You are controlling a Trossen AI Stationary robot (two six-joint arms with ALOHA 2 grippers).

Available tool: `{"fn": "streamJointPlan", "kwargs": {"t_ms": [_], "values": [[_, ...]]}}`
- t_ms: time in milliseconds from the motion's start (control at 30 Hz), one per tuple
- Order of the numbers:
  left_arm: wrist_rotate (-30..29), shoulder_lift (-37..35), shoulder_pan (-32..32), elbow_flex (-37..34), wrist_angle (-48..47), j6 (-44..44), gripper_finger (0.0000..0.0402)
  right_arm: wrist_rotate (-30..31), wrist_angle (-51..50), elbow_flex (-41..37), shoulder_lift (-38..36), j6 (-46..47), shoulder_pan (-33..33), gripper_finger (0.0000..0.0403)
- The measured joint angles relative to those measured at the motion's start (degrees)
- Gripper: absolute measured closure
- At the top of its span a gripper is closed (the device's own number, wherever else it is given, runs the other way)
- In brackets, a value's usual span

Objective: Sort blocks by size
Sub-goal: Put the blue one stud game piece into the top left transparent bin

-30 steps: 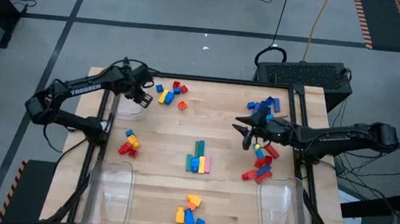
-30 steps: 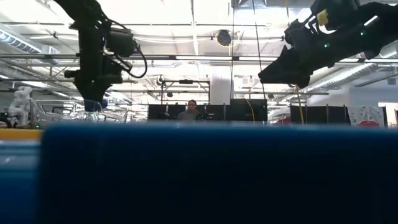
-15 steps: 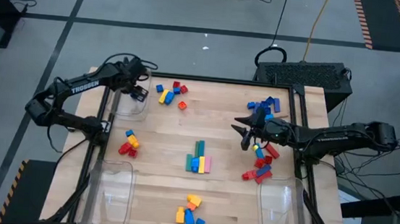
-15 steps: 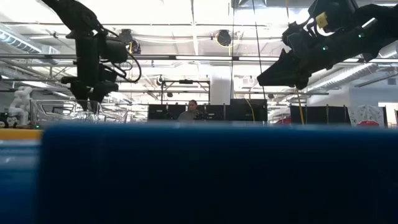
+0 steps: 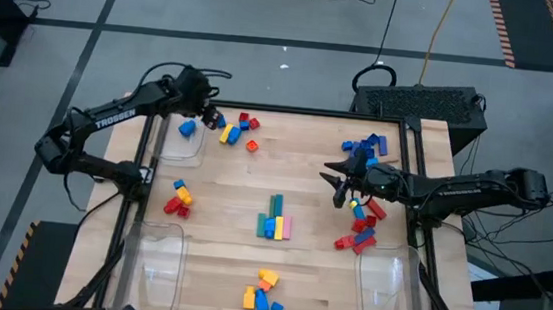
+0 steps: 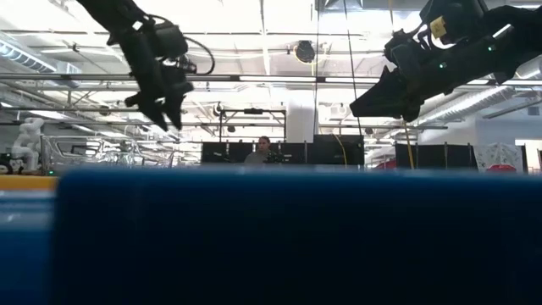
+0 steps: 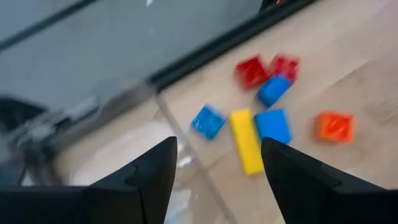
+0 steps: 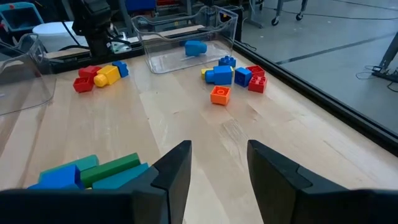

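The blue block (image 5: 234,134) next to the yellow block matches the one in the clear bin (image 5: 187,128). My left gripper goes on reaching until its fingers are on both sides of that blue block.
The blocks lie in loose groups on the wooden table: a far-left group (image 5: 234,129) of blue, yellow, red and orange ones (image 7: 261,118), a left group (image 5: 179,199), a middle group (image 5: 273,221), a near group (image 5: 261,298) and a right group (image 5: 359,220). One blue block (image 5: 188,126) lies inside the far-left clear bin (image 5: 179,145). My left gripper (image 5: 209,121) hangs open and holds nothing, above the gap between that bin and the far-left group. My right gripper (image 5: 337,183) hovers open and holds nothing, left of the right group.
Two more clear bins stand at the near left (image 5: 151,265) and near right (image 5: 391,285) corners. A black frame rail (image 5: 310,111) runs along the table's far edge. Bare wood (image 8: 205,124) lies between the middle group and the far-left group.
My left gripper has opened above the far-left bin and let go of a blue block, which now lies in the bin. The gripper has then risen, tipped up and swung toward the far-left group of blocks.
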Motion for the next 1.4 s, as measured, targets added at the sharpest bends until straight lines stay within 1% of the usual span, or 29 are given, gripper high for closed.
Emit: {"fn": "streamJointPlan", "kwargs": {"t_ms": [100, 167, 400, 467, 567, 767, 1133, 1267, 1400], "values": [[0.0, 0.4, -1.6, 0.8, 2.5, -0.2, 0.0166, 0.0, 1.0, 0.0, 0.0, -0.1, 0.0, 0.0261], [0.0, 2.0, -2.5, 1.6, 3.5, -0.6, 0.0166, 0.0, 1.9, 0.0, 0.0, -0.4, 0.0, 0.0261], [-0.1, 12.7, -5.7, 5.7, 3.2, -2.5, 0.0166, 0.0, 3.0, 0.0, 0.0, -1.5, 0.0, 0.0261], [1.1, 15.5, -6.2, 6.8, 3.3, -3.4, 0.0166, 0.0, 2.9, 0.0, 0.0, -1.5, 0.0, 0.0261], [3.6, 18.7, -6.8, 8.2, 3.4, -3.5, 0.0166, 0.0, 2.8, 0.0, 0.0, -1.5, 0.0, 0.0261], [4.2, 23.9, -7.8, 9.2, 3.3, -5.0, 0.0166, 0.0, 2.8, 0.0, 0.0, -2.4, 0.0, 0.0261], [4.0, 28.7, -7.9, 9.2, 3.3, -6.6, 0.0166, 0.0, 4.3, 0.0, 0.0, -4.9, -0.6, 0.0261], [0.8, 30.5, -8.4, 9.3, 3.3, -6.6, 0.0166, 0.0, 4.5, 0.0, 0.0, -5.2, -1.5, 0.0261], [-0.4, 32.3, -8.9, 9.3, 3.1, -6.6, 0.0166, 0.0, 4.6, 0.0, 0.0, -6.1, -2.2, 0.0261]]}}
